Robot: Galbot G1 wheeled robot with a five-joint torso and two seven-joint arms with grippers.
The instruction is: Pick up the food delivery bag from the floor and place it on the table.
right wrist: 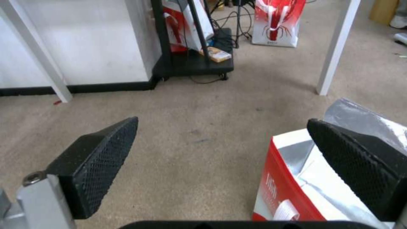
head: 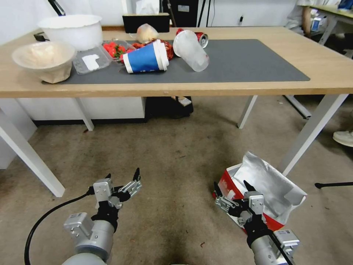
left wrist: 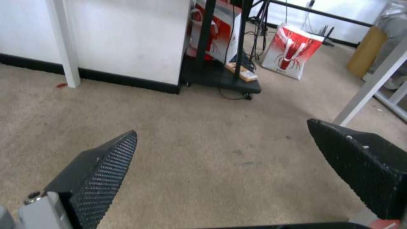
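The silver foil lining (head: 267,179) stands wide open on its own, so the food delivery bag (head: 260,192) will hold its boxy shape when the robot lifts it by the bag's edge.
The food delivery bag (head: 268,187) stands open on the floor (head: 165,158) beside the table's near right leg, red at the side with silver foil lining showing. My right gripper (head: 231,184) is open and low, right at the bag's left edge. In the right wrist view one of its fingers (right wrist: 352,152) overlaps the bag (right wrist: 292,187) and the other hangs over bare carpet. My left gripper (head: 123,173) is open over carpet further left, holding nothing; the left wrist view shows the left gripper (left wrist: 222,127) above floor (left wrist: 190,152). The table (head: 257,86) with its grey mat (head: 239,62) lies ahead.
On the table's left half lie a blue cup (head: 145,58), two bowls (head: 44,59) and a strawberry tray (head: 110,49); a clear cup (head: 191,49) and a red can (head: 201,38) lie just right of the middle. A white table leg stands just behind the bag, on its right. A black cart (right wrist: 190,63) and another red-white bag (right wrist: 275,22) stand beyond.
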